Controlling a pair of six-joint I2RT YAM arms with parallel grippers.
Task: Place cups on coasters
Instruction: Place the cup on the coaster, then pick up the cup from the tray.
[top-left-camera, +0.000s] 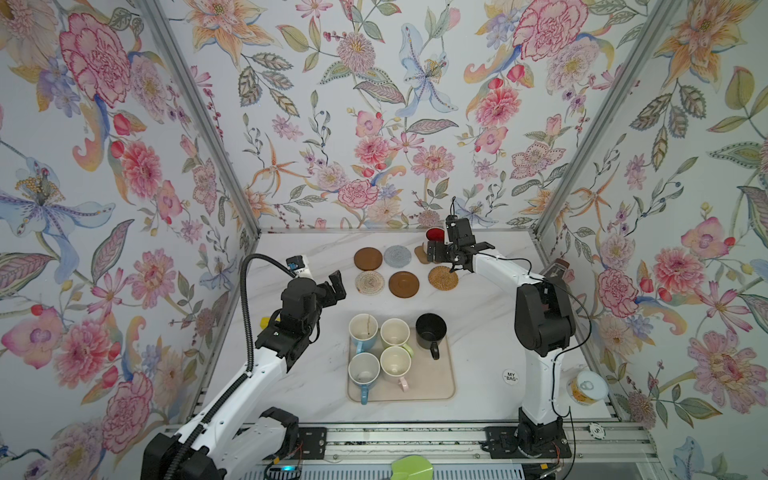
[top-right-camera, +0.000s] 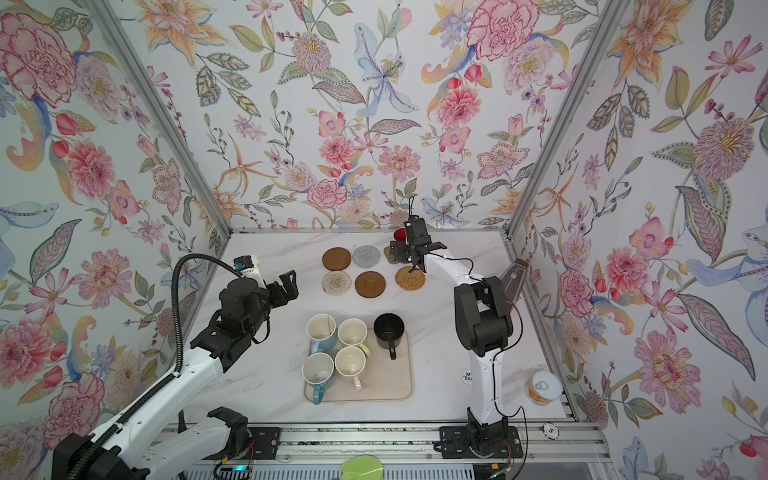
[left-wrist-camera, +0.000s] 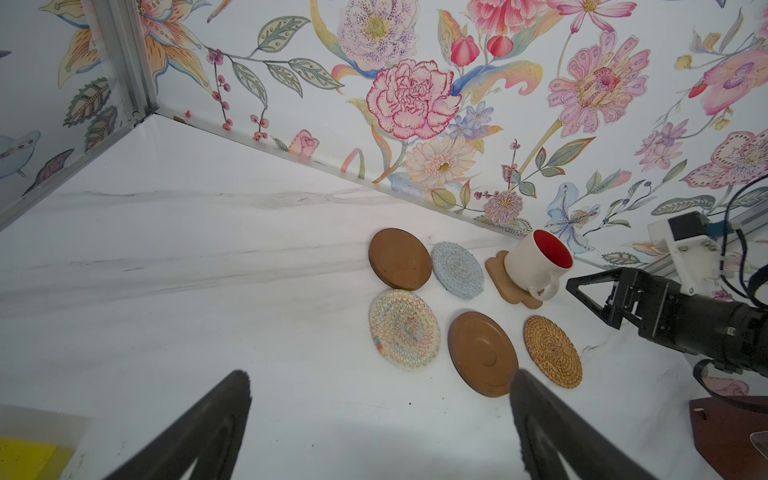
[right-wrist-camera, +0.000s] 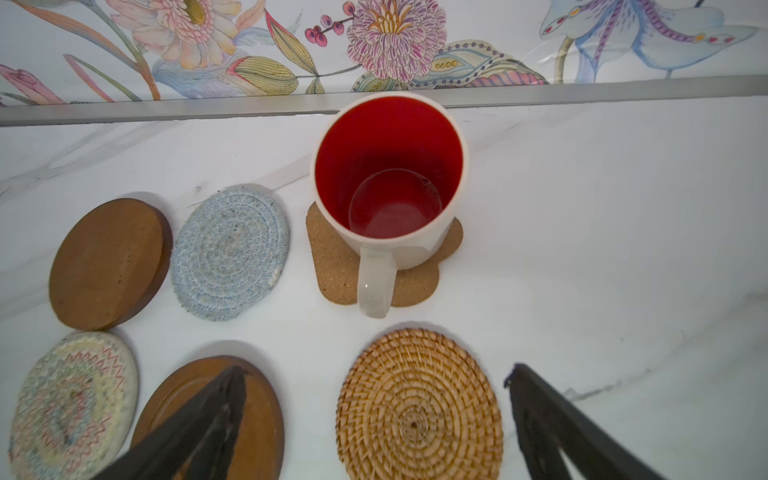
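Note:
The black cup's handle (top-left-camera: 434, 350) is clear of the other cups. My open right gripper should keep going to the beige tray (top-left-camera: 429, 378) and close around that handle.
A white cup with a red inside (right-wrist-camera: 386, 174) stands upright on the tan flower-shaped coaster (right-wrist-camera: 332, 266) near the back wall. My right gripper (right-wrist-camera: 376, 370) hangs open just in front of it, over the golden rattan coaster (right-wrist-camera: 419, 407), holding nothing. In a top view it is the right gripper (top-left-camera: 456, 250). The other coasters are bare: two brown discs (top-left-camera: 368, 259) (top-left-camera: 404, 284), a grey one (top-left-camera: 397, 256) and a cream woven one (top-left-camera: 369, 282). Several cups, among them a light blue one (top-left-camera: 363, 330) and a black one (top-left-camera: 431, 330), stand on the beige tray (top-left-camera: 436, 382). My left gripper (top-left-camera: 336, 286) is open and empty, left of the coasters.
A tin can (top-left-camera: 587, 387) lies at the front right, with a round white sticker (top-left-camera: 510, 377) beside the right arm's base. A dark brown object (top-left-camera: 559, 266) stands against the right wall. A yellow item (top-left-camera: 265, 321) sits by the left wall.

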